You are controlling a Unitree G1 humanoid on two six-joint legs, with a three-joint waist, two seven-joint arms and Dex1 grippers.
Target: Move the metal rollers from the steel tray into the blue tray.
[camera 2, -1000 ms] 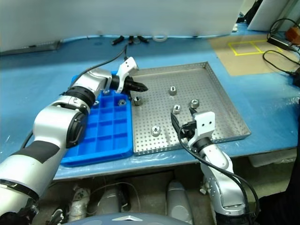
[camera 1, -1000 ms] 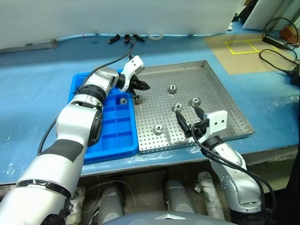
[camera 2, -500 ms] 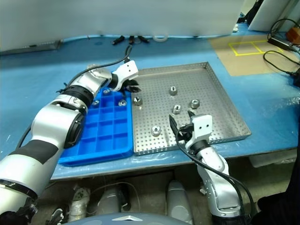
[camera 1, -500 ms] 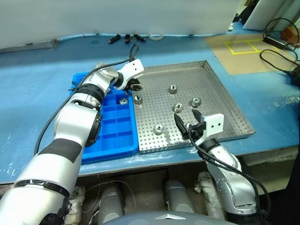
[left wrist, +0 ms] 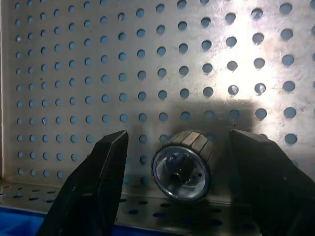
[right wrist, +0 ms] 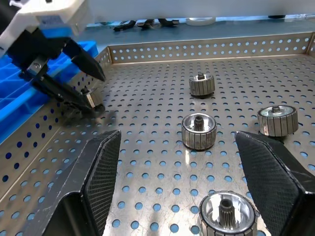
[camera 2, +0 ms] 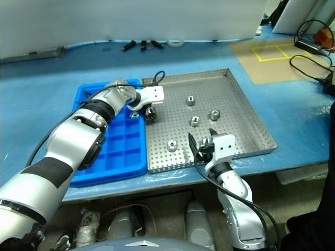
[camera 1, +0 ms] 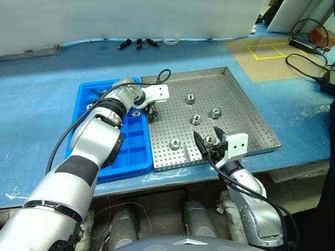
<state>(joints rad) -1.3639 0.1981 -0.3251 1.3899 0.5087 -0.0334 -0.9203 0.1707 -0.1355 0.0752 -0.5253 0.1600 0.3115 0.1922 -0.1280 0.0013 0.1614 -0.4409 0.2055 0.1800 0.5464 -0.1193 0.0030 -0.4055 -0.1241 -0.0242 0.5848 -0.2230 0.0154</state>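
Note:
The roller (left wrist: 182, 172) under my left gripper is lying tipped next to the steel tray's rim. Next, I lift clear and take the upright roller (camera 1: 175, 144) closer to the tray's front edge instead.
The steel tray (camera 1: 235, 94) lies on the blue table, with the blue tray (camera 1: 131, 151) against its left side. Several metal rollers stand in the steel tray: (camera 1: 191, 98), (camera 1: 215, 112), (camera 1: 196, 119), (camera 1: 175, 142). My left gripper (camera 1: 152, 111) points down at the steel tray's left rim. It is open, its fingers (left wrist: 98, 182) on either side of one roller (left wrist: 183, 164) without touching it. My right gripper (camera 1: 209, 142) hangs open and level over the tray's front part, a roller (right wrist: 226, 211) lying just ahead of it. A roller (camera 1: 135, 112) sits in a blue compartment.
Black cables and small tools (camera 1: 137, 43) and a white ring (camera 1: 170, 40) lie at the table's back. A cardboard sheet with yellow tape (camera 1: 267, 52) and more cables (camera 1: 309, 57) are at the far right. The table's front edge runs just below both trays.
My left gripper has opened from shut, rolled its wrist and sunk over the roller at the steel tray's left rim. The right gripper stays open, nearly in place.

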